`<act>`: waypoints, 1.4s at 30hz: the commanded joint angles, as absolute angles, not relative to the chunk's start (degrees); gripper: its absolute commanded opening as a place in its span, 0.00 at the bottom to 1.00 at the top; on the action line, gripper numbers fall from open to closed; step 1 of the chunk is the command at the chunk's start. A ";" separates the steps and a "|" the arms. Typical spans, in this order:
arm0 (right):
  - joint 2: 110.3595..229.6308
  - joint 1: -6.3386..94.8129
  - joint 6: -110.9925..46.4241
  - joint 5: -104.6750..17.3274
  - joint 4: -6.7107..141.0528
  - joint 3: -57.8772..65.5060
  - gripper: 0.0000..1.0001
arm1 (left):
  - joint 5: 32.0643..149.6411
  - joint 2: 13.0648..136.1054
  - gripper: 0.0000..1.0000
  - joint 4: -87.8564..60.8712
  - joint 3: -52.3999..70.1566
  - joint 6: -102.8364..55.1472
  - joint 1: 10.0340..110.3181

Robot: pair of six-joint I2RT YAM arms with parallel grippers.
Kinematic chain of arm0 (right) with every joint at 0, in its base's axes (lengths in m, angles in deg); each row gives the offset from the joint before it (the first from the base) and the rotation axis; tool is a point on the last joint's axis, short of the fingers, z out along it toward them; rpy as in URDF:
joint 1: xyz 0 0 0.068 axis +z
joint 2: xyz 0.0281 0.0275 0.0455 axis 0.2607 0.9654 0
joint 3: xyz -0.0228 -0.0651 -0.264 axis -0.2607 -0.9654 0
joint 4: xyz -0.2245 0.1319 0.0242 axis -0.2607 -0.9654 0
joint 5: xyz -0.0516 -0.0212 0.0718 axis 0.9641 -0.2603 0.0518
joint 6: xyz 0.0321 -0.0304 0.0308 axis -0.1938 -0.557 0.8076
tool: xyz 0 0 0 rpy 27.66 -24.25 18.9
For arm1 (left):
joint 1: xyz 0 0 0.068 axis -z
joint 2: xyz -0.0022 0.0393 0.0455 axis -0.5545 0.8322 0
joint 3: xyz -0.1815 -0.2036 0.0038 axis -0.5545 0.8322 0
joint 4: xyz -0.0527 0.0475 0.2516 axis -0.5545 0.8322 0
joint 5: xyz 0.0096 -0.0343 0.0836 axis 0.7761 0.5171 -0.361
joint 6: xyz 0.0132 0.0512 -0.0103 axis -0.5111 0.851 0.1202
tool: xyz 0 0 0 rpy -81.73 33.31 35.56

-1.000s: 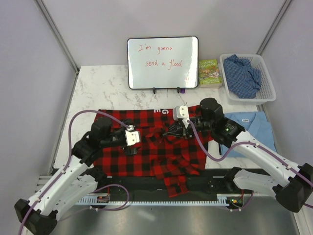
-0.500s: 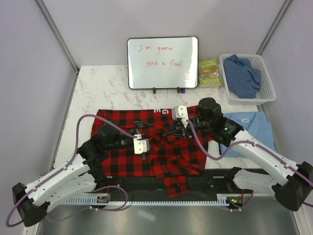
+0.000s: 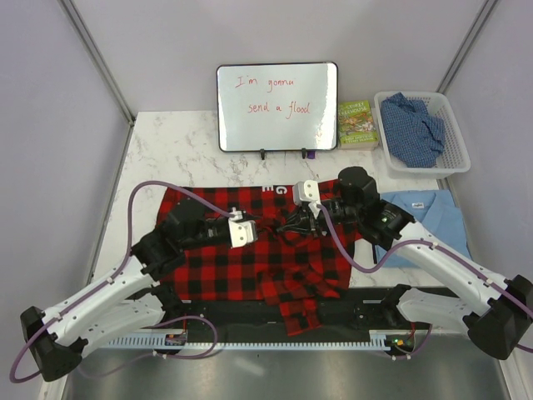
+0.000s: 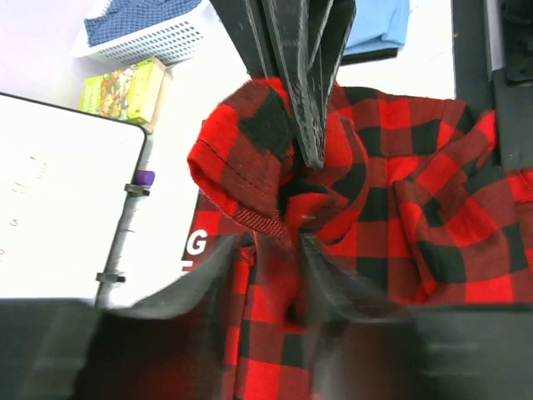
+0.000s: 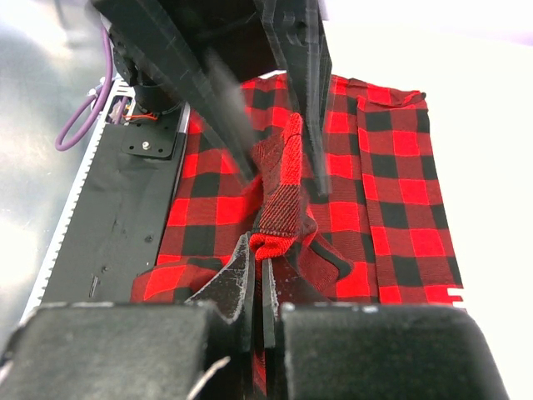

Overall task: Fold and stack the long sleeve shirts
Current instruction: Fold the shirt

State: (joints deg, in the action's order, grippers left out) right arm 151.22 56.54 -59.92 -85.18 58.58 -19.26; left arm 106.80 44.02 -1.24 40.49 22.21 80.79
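Next, my left gripper should grab the end of the flannel shirt's sleeve and pull it toward the shirt's far left corner (image 3: pixel 170 198) to lay the sleeve across the shirt, because the sleeve is still bunched at my right gripper (image 3: pixel 269 227).
The red-and-black flannel shirt (image 3: pixel 241 275) lies rumpled across the middle of the table. My right gripper (image 3: pixel 291 223) is shut on a raised fold of it; in the right wrist view the jaws (image 5: pixel 260 271) pinch the cloth just under a rolled hem. Directly left, my left gripper (image 3: pixel 268 227) faces it, and its blurred fingers (image 4: pixel 218 260) are still closing, apart on either side of a ridge of the same flannel (image 4: pixel 400 183). A light blue shirt (image 3: pixel 425 212) lies flat at the right. The darker blue speckled shirt (image 3: pixel 412 125) is heaped in a basket.
A white basket (image 3: pixel 422 170) stands at the back right, with a green book (image 3: pixel 357 123) beside it. A whiteboard (image 3: pixel 277 107) with red writing stands at the back centre. A black rail runs along the near table edge (image 3: pixel 350 300).
My left arm has swung right and forward until its gripper meets the right one. Its jaws went from wide open to closing around a flannel ridge. The right arm has held still.
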 commanded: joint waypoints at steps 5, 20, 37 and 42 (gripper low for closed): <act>149.39 55.11 -56.00 -81.39 59.41 -18.65 0.58 | 112.29 44.53 0.02 11.44 31.22 19.46 80.96; 162.72 36.03 -43.32 -87.79 55.65 -13.29 0.69 | 121.08 64.03 0.02 32.46 2.93 20.60 93.44; 183.48 33.66 -55.18 -91.24 36.65 -2.30 0.39 | 124.33 73.10 0.02 34.60 3.96 10.52 89.95; 183.22 33.04 -56.41 -87.89 35.86 0.33 0.56 | 128.38 72.22 0.02 29.32 11.69 -0.83 69.95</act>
State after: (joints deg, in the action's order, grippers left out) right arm 183.63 33.61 -53.56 -88.96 36.85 -4.45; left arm 124.02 74.22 35.61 7.14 11.74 83.91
